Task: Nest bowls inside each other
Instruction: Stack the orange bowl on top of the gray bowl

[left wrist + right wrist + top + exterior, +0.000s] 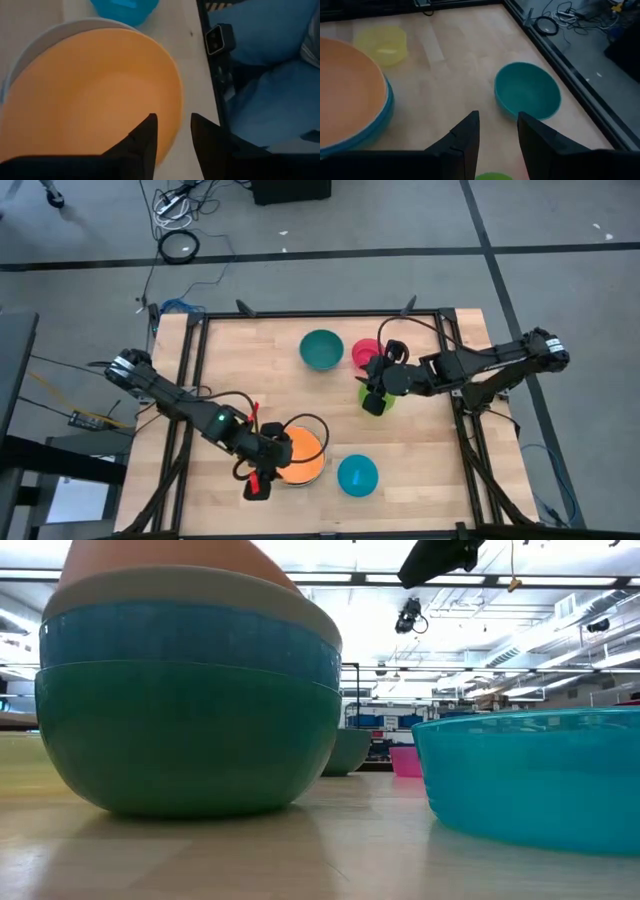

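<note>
The orange bowl sits slanted (185,560) inside the grey-white bowl. The robot's left gripper should nudge the orange rim (177,107) until the orange bowl sits level, before the teal bowl goes in.
A stack of nested bowls (303,455) stands near the table's front, with an orange bowl (90,100) on top. In the low view the stack (190,710) shows green, blue and grey-white bowls under the orange one. My left gripper (272,472) is open at the stack's near-left side. One finger is over the orange bowl's inside and the other is outside its rim (176,125). My right gripper (495,135) is open and hovers over a lime green bowl (376,402) at the middle right. That bowl's edge (494,176) shows below the fingers.
A cyan bowl (357,475) stands right of the stack. A teal bowl (321,348) and a pink bowl (366,353) stand at the far middle. A yellow bowl (382,44) shows beyond the stack in the right wrist view. Bare wood lies between them.
</note>
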You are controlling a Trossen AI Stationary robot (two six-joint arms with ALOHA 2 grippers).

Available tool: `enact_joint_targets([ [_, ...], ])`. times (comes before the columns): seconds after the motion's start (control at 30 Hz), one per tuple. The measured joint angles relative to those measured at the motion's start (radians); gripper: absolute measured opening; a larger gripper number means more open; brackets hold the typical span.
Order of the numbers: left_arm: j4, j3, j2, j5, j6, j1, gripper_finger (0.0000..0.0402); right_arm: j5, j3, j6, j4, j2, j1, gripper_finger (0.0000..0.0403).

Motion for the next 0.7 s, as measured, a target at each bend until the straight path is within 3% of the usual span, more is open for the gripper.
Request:
enact_joint_targets([
  [0.17,0.000,0.000,0.000,0.016,0.003,0.001,0.0128,-0.007,0.000,-0.029,0.010,0.000,-0.054,0.0121],
  [0.37,0.016,-0.021,0.002,0.023,-0.004,0.001,0.0128,-0.108,0.000,-0.089,0.111,0.000,-0.119,0.0121],
  [0.7,0.218,-0.146,0.007,0.119,-0.073,0.002,0.0129,-0.130,0.000,-0.105,0.122,0.000,-0.128,0.0121],
])
